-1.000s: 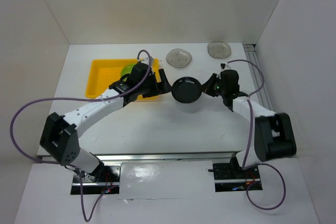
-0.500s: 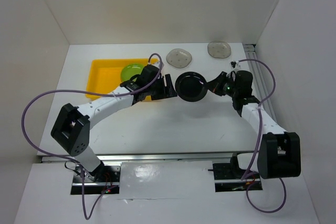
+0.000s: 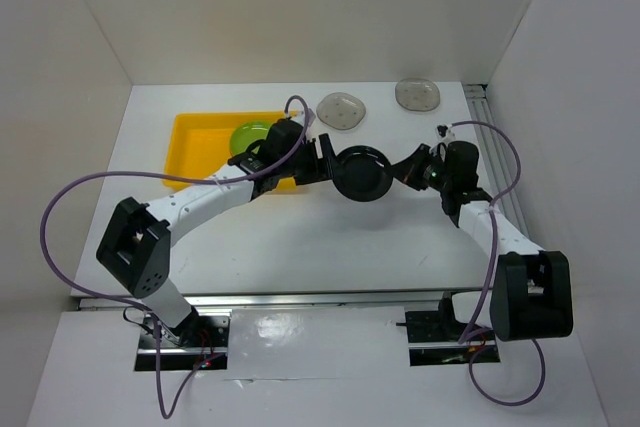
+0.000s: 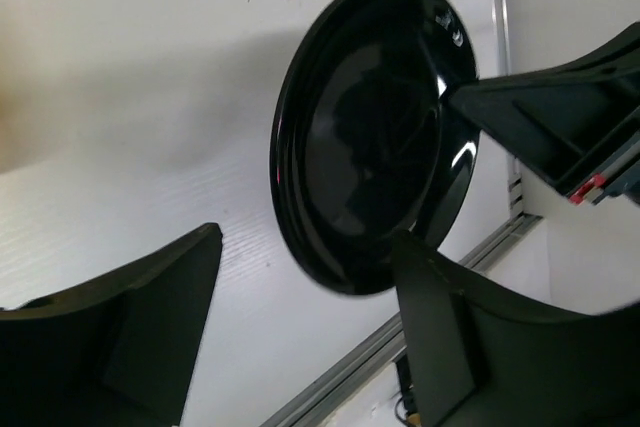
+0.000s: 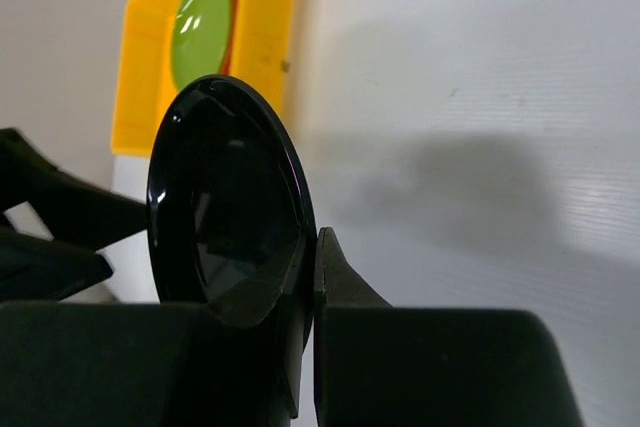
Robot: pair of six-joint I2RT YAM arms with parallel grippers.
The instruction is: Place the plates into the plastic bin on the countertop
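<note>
My right gripper is holding the black plate across from the yellow plastic bin (image 3: 203, 147), so my left gripper should grab the plate's free rim (image 3: 337, 175) and bring the plate to the bin.
A glossy black plate (image 3: 362, 173) is held roughly flat, face up, above the countertop (image 3: 300, 237), and my right gripper (image 3: 402, 171) is shut on its right rim. In the right wrist view the black plate (image 5: 225, 207) is pinched between the fingers of the right gripper (image 5: 310, 297). My left gripper (image 3: 328, 160) stands open at the plate's left rim. Seen from the left wrist, the black plate (image 4: 370, 137) has its lower edge between the spread fingers of the left gripper (image 4: 310, 292), close to the right finger (image 4: 440, 337). The yellow plastic bin (image 3: 195, 152) holds a lime-green plate (image 3: 250, 134).
Two grey rounded-square plates (image 3: 342, 110) (image 3: 417, 94) lie on the countertop by the back wall. White walls close in the left, right and back sides. A metal rail (image 3: 490, 137) runs along the right edge. The left arm's purple cable (image 3: 70, 197) loops left.
My left gripper has moved slightly right by the black plate's left rim, uncovering more of the green plate. The right arm shifted the plate slightly and stayed shut on it.
</note>
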